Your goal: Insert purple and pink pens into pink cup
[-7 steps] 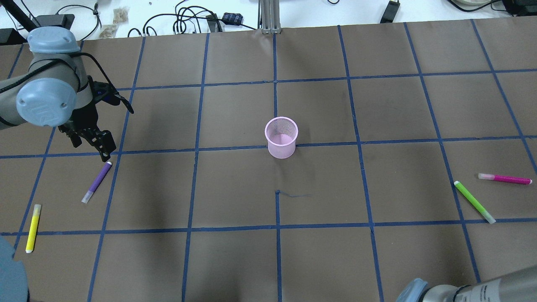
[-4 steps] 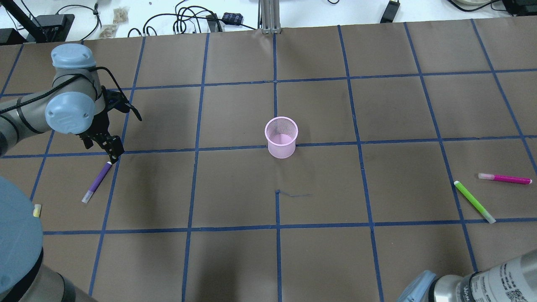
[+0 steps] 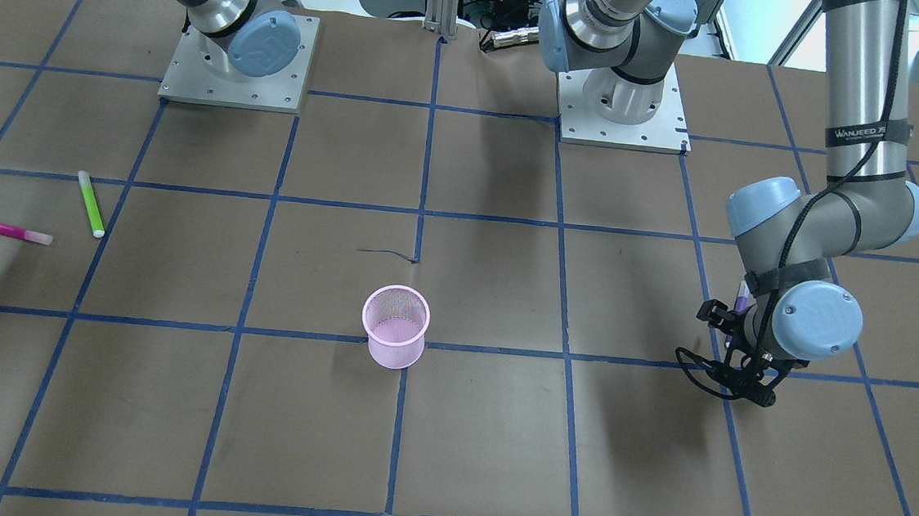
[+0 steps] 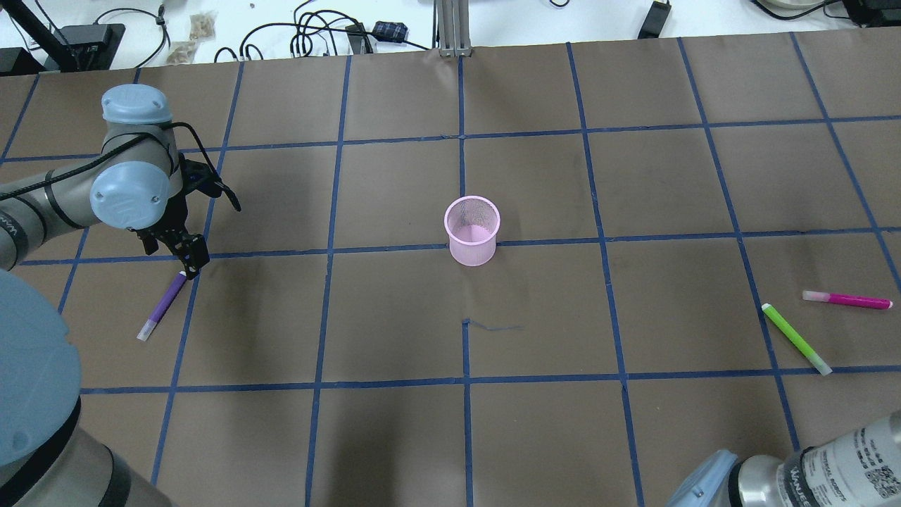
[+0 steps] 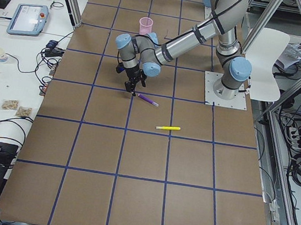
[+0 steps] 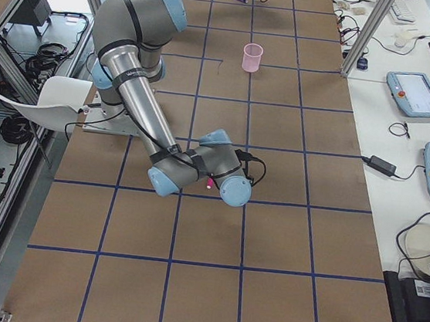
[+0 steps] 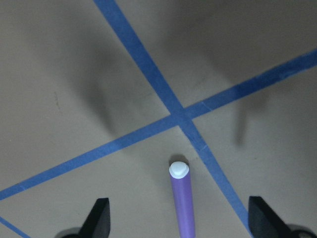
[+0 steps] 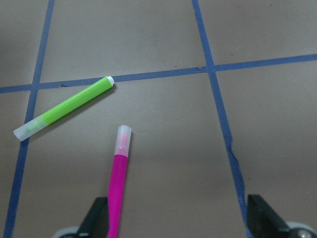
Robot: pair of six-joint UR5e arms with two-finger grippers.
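The pink pen (image 3: 9, 231) will lean on the cup's rim when I lower it in, because the pink cup's opening (image 3: 397, 311) is much wider than the pen.
The pink mesh cup (image 4: 472, 230) stands upright mid-table and is empty. The purple pen (image 4: 163, 305) lies flat at the left. My left gripper (image 4: 187, 265) hangs open just over its far, white-capped end. In the left wrist view the pen (image 7: 182, 201) lies between the two fingertips (image 7: 100, 214), untouched. The pink pen (image 4: 848, 301) lies flat at the far right. In the right wrist view my right gripper (image 8: 178, 220) is open above it, with the pen (image 8: 118, 186) close to the view's left finger. The right gripper is out of the overhead view.
A green pen (image 4: 796, 339) lies beside the pink pen, and also shows in the right wrist view (image 8: 64, 114). A yellow pen (image 5: 168, 128) lies near the purple one; my left arm hides it in the overhead view. Blue tape lines grid the brown table cover.
My left arm has swung a little right and come down, bringing the open gripper over the purple pen's far end. Its elbow now hides the yellow pen. No pen has moved.
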